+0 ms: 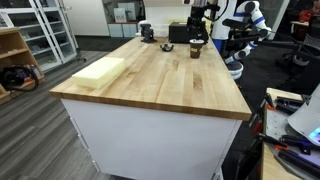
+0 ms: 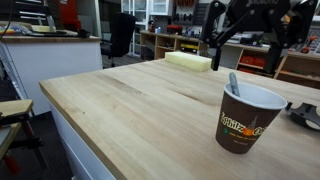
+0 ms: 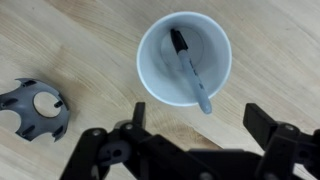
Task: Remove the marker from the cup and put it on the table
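The marker's grey end [image 2: 233, 80] is under my gripper's open fingers. I should bring them down around that grey end [image 3: 205, 104], then close and lift the marker from the cup.
The cup [image 3: 184, 58] stands on the wooden table [image 1: 160, 80]. It is dark brown outside with a white inside and shows in both exterior views [image 1: 195, 48] [image 2: 248, 120]. The marker [image 3: 190, 68] leans inside it, dark cap down, and its grey end reaches over the rim [image 2: 234, 84]. My gripper [image 3: 200, 122] hangs open and empty above the cup. In the wrist view the cup lies just beyond the fingertips. The gripper also shows in an exterior view [image 2: 243, 42].
A grey ring-shaped holder [image 3: 35, 108] lies on the table beside the cup. A pale yellow flat block [image 1: 98, 70] [image 2: 188, 61] lies near one table edge. A black box [image 1: 180, 33] and a small dark and white object [image 1: 147, 33] stand at the robot's end.
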Robot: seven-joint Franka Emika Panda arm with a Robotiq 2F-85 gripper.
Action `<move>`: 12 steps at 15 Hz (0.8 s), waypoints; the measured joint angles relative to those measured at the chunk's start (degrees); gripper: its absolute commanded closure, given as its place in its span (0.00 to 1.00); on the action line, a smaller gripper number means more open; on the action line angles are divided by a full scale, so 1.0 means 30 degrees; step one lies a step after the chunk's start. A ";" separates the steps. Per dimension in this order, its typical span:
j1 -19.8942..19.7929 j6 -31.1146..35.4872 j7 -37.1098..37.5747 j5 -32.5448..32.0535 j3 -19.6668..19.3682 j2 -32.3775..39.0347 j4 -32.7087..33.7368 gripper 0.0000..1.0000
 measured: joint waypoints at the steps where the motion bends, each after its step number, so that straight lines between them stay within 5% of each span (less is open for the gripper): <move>1: -0.0055 0.0000 -0.0102 0.0143 0.0023 0.0082 0.0000 0.00; 2: -0.0095 -0.0002 -0.0162 0.0233 0.0029 0.0155 0.0000 0.23; 12: -0.0312 -0.0005 -0.0390 0.0350 0.0066 0.0458 0.0001 0.87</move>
